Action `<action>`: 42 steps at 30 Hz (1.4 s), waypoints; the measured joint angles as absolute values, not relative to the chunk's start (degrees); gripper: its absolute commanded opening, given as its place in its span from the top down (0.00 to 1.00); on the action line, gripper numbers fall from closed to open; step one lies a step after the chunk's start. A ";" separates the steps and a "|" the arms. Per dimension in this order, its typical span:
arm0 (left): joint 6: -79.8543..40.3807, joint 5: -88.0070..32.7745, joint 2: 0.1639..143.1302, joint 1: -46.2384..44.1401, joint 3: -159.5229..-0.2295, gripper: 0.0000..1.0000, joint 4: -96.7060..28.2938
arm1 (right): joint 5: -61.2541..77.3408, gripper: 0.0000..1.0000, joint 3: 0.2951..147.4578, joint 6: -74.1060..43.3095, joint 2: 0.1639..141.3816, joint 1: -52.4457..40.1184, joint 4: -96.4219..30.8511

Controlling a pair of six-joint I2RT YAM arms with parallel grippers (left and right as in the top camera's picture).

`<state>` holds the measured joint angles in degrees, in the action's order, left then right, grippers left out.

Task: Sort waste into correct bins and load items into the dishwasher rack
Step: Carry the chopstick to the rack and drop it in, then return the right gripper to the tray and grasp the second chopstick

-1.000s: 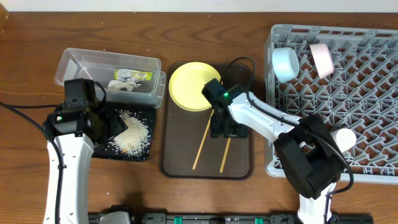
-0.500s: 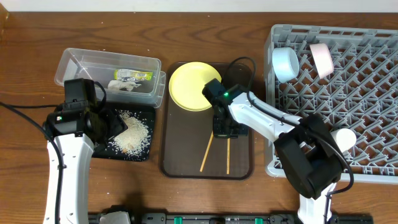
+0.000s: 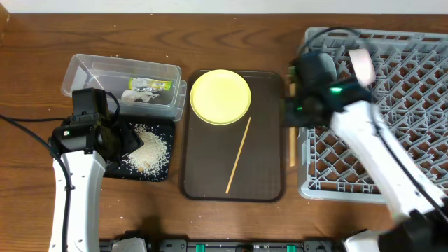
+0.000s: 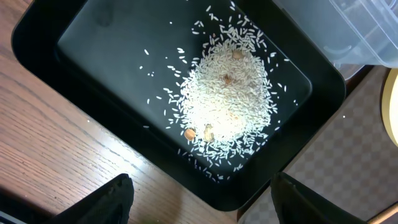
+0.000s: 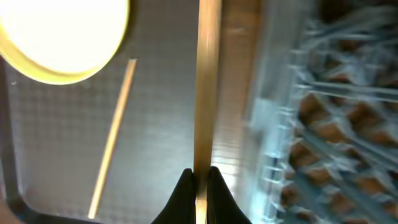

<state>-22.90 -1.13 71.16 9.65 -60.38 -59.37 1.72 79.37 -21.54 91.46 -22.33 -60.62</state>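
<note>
The wooden chopstick (image 3: 292, 143) is parallel to the grey rack's side, so my right gripper should keep bringing it across until it hangs inside the rack (image 3: 317, 155), then let go.
My right gripper (image 5: 200, 186) is shut on one wooden chopstick (image 5: 208, 93), which it holds in the air over the gap between the brown serving tray (image 3: 269, 185) and the left wall of the grey dishwasher rack (image 3: 420, 105). The other chopstick (image 3: 239, 155) lies slanted on the tray below the yellow plate (image 3: 220, 96). A pale bowl (image 3: 360, 63) leans in the rack's far row. My left gripper (image 4: 208, 205) hangs open over the near corner of the black tray (image 4: 43, 56) that holds rice (image 4: 227, 99). The clear tub (image 3: 91, 70) holds the green-and-yellow wrapper (image 3: 150, 85) and white scraps.
The right arm (image 3: 371, 147) crosses the rack's left half and hides what is under it. The clear tub sits behind the black tray, both left of the brown tray. Bare wooden table (image 3: 42, 42) surrounds everything.
The right gripper shut on one chopstick, lifted it off the brown tray and swung right to the rack's left edge. The other chopstick shifted on the tray. The left arm stayed still.
</note>
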 measured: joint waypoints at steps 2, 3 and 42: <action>-22.90 -1.15 71.16 9.65 -60.38 0.26 -59.37 | 1.19 0.99 79.55 -19.00 89.25 -18.57 -63.26; -22.92 -1.15 71.16 9.65 -60.38 0.26 -59.37 | 1.02 0.99 79.55 -18.28 89.12 -17.52 -64.16; -22.90 -1.15 71.16 9.65 -60.38 0.26 -59.37 | 5.78 0.59 77.52 -10.85 88.71 -21.43 -48.62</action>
